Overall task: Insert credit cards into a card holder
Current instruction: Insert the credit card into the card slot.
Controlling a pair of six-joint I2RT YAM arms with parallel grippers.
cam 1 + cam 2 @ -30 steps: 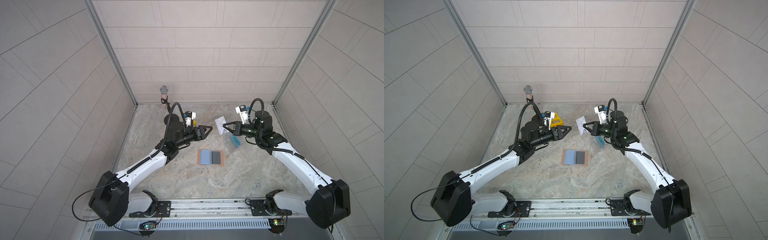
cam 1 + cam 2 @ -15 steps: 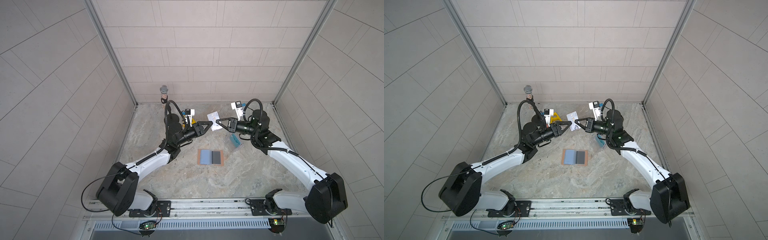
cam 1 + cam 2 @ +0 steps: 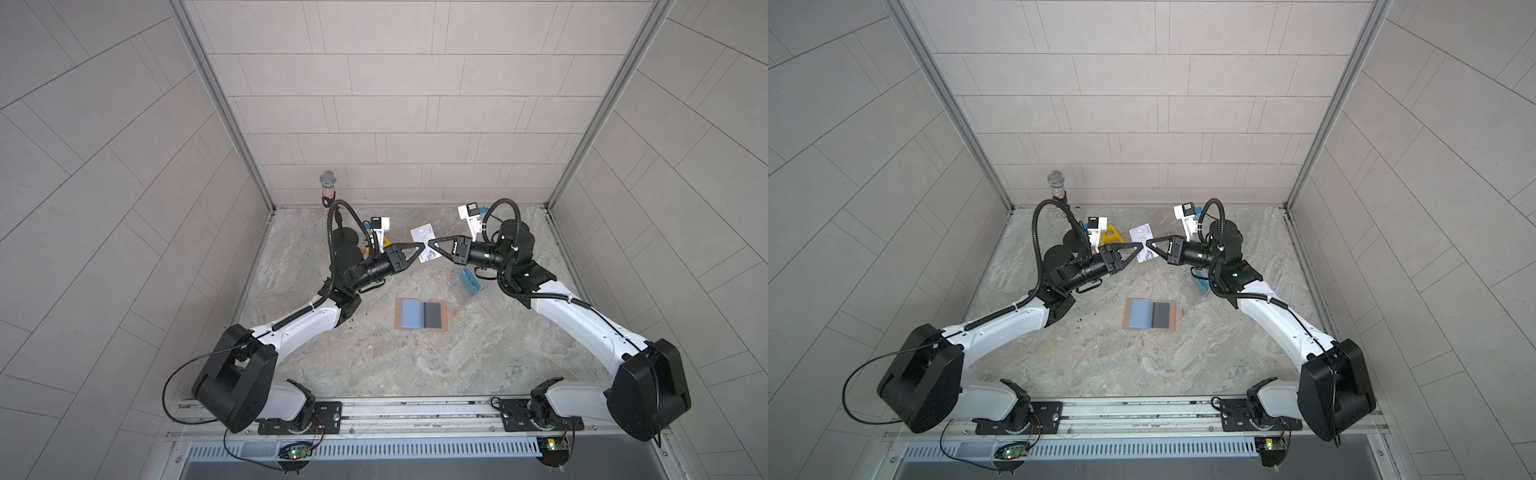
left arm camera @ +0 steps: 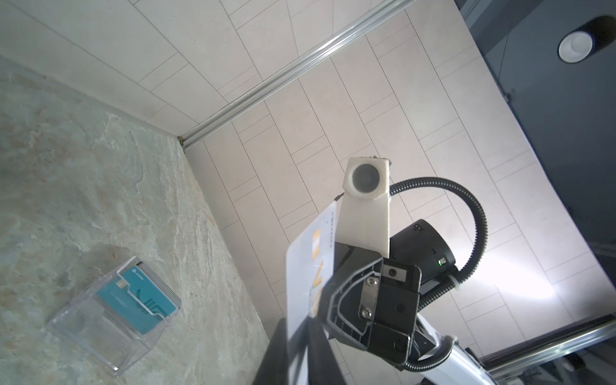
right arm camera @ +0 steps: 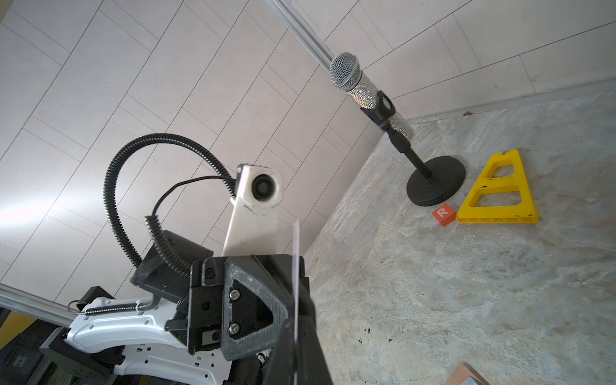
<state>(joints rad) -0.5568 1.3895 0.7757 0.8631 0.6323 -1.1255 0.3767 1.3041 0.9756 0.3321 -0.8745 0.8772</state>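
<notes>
Both of the robot's grippers are on the pale credit card (image 3: 421,232) and the card holder is loose, so the right gripper should open and hold the holder's edge (image 3: 444,315) next to the grey sleeve.
A pale picture credit card (image 3: 423,237) (image 3: 1140,235) hangs in the air above the back of the table, upright. My left gripper (image 3: 422,247) (image 4: 297,350) is shut on one of its edges and my right gripper (image 3: 432,241) (image 5: 295,353) on the opposite one, tip to tip. The right wrist view shows the card (image 5: 295,263) edge-on, the left wrist view its face (image 4: 305,276). The tan card holder (image 3: 444,316) (image 3: 1172,316) lies open on the table nearer the front, with empty plastic sleeves (image 3: 432,314) in it.
A clear plastic stand (image 3: 468,286) (image 4: 100,330) holding a teal card (image 4: 138,305) sits under the right arm. At the back left stand a microphone (image 5: 365,86) on a round base, a yellow triangular frame (image 5: 496,191) and an orange R tile (image 5: 443,213).
The right gripper carried the pale card left toward the middle. The left gripper came up to meet it and closed from open onto the card.
</notes>
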